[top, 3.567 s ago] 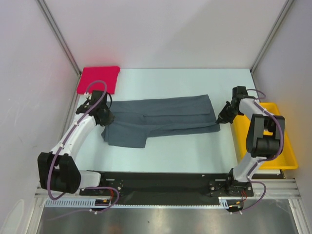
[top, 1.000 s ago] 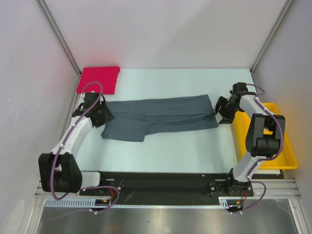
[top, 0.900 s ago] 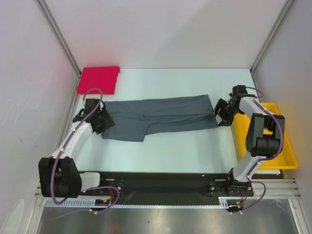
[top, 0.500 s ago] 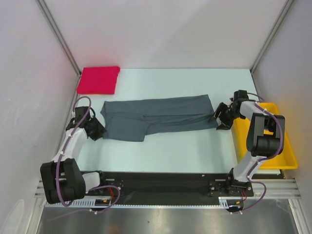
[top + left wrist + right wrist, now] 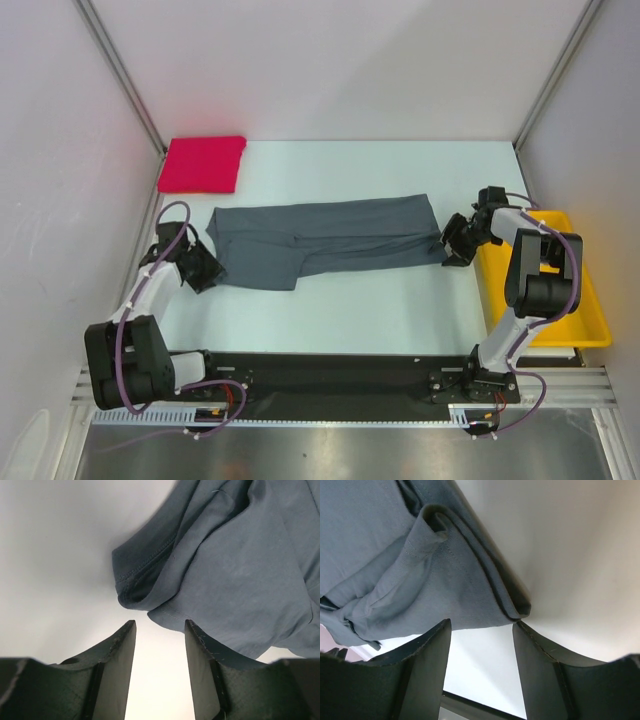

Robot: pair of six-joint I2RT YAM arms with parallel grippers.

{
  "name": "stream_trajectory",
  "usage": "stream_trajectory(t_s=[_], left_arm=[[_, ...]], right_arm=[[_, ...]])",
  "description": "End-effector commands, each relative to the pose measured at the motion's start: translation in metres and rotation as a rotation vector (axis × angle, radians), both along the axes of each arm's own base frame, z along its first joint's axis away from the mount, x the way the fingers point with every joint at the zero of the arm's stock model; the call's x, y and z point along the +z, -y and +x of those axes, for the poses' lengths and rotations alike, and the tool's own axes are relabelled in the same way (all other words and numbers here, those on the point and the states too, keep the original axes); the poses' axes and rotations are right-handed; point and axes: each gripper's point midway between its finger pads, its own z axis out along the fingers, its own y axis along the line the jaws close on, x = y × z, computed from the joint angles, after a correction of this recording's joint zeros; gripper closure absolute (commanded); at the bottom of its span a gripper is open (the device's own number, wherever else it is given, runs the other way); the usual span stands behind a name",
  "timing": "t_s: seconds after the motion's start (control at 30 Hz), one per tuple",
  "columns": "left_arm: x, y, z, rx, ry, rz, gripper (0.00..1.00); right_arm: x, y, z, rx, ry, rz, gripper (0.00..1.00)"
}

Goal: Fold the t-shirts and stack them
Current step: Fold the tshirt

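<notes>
The grey t-shirt's flap juts past the t-shirt's folded band, so next my right gripper takes the flap's inner corner while my left gripper holds its outer corner.
A slate-grey t-shirt lies folded into a long band across the middle of the table. A pinkish-red t-shirt sits folded at the far left corner. My left gripper is low at the grey shirt's near-left corner, open, with bare table between its fingers; the shirt's hem lies just ahead of the tips. My right gripper is at the shirt's right end, open, its fingertips just short of the folded edge.
A yellow tray stands along the right edge, close behind my right arm. White walls close in the table on the left, back and right. A black base rail runs along the near edge.
My left gripper has let go and slid down-left off the grey shirt to its near-left corner. The right gripper has shifted slightly toward the near side at the shirt's right end.
</notes>
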Motion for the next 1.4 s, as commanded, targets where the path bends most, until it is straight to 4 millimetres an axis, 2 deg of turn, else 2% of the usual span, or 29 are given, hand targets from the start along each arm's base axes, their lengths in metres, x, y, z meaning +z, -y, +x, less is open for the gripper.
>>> stream_trajectory(t_s=[0.0,0.2,0.5,0.63,0.73,1.0,1.13,1.23,1.27,1.33,1.37], left_arm=[[0.003,-0.002,0.001,0.01,0.017,0.002,0.51],[0.001,-0.006,-0.003,0.029,0.024,0.025,0.5],[0.0,-0.019,0.002,0.04,0.054,0.018,0.41],[-0.007,-0.026,0.0,0.063,0.042,0.009,0.41],[-0.008,-0.025,0.007,0.053,0.056,-0.01,0.42],[-0.028,-0.022,0.012,0.043,0.011,-0.045,0.44],[-0.034,-0.028,0.013,0.052,-0.005,-0.019,0.45],[-0.035,-0.036,0.018,0.06,-0.008,0.013,0.53],[-0.035,-0.038,0.019,0.059,-0.011,0.02,0.61],[-0.035,-0.04,0.02,0.065,-0.015,0.028,0.66],[-0.035,-0.041,0.021,0.067,-0.01,0.033,0.71]], right_arm=[[0.002,0.005,0.001,-0.021,0.0,-0.016,0.42],[0.004,0.004,-0.001,-0.023,-0.007,-0.011,0.43],[0.0,0.001,-0.008,-0.013,-0.014,0.004,0.39],[-0.001,0.001,-0.005,-0.01,-0.018,0.006,0.39],[-0.001,0.002,-0.005,-0.014,-0.016,0.002,0.39],[-0.012,0.009,-0.003,-0.022,-0.039,-0.032,0.41],[-0.017,0.013,0.001,-0.033,-0.05,-0.053,0.43],[-0.018,0.017,0.006,-0.025,-0.04,-0.09,0.48],[-0.02,0.019,0.006,-0.015,-0.04,-0.114,0.52],[-0.025,0.02,0.005,-0.008,-0.058,-0.122,0.58],[-0.027,0.02,0.003,-0.007,-0.065,-0.132,0.66]])
